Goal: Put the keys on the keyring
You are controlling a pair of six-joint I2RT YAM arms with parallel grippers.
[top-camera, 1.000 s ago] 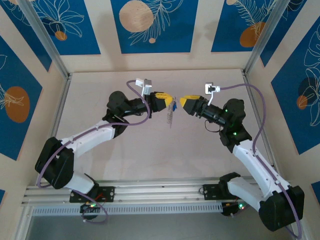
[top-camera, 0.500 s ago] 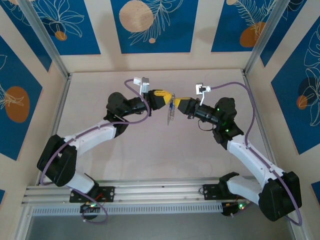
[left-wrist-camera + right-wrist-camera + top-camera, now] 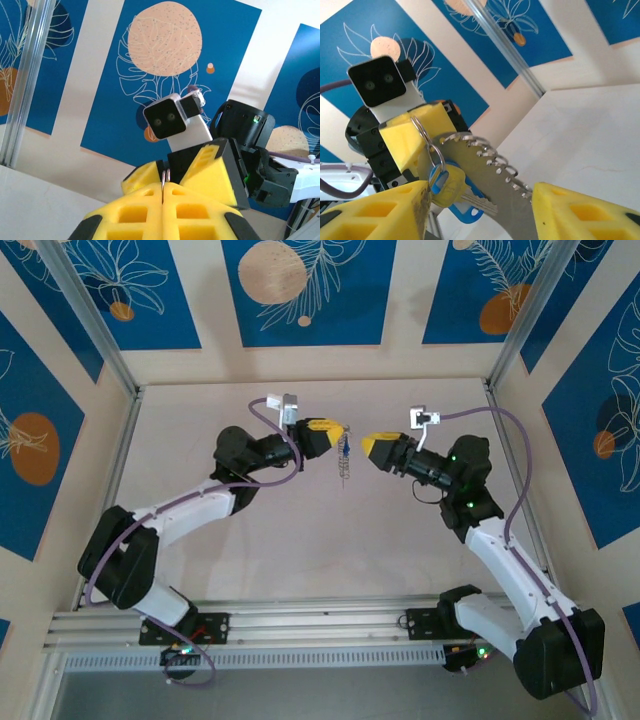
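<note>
The grey keyring piece (image 3: 491, 176) is in front of my right gripper's open fingers, so my right gripper should move onto the wire ring (image 3: 430, 145) and close there before my left gripper opens.
My left gripper (image 3: 338, 430) is shut on a thin wire ring (image 3: 164, 178), and the keyring bundle (image 3: 344, 462) hangs from it above the table. In the right wrist view the wire ring (image 3: 421, 131) comes out of the left gripper's yellow finger (image 3: 405, 134). It carries the grey keyring piece with its toothed strip (image 3: 496, 162). The small silver key (image 3: 479, 199), its head blue and yellowish, hangs on the same ring. My right gripper (image 3: 480, 194) is open, facing the bundle with nothing between its fingers, a short gap to the right (image 3: 367, 444).
A blue plastic tag (image 3: 466, 214) hangs behind the key. The pale table (image 3: 300, 540) lies below both grippers. Patterned blue walls and aluminium posts (image 3: 512, 340) close in the back and sides.
Half a second ago my right gripper was up against the hanging bundle. It has since drawn back to the right. My left gripper still holds the ring in about the same place.
</note>
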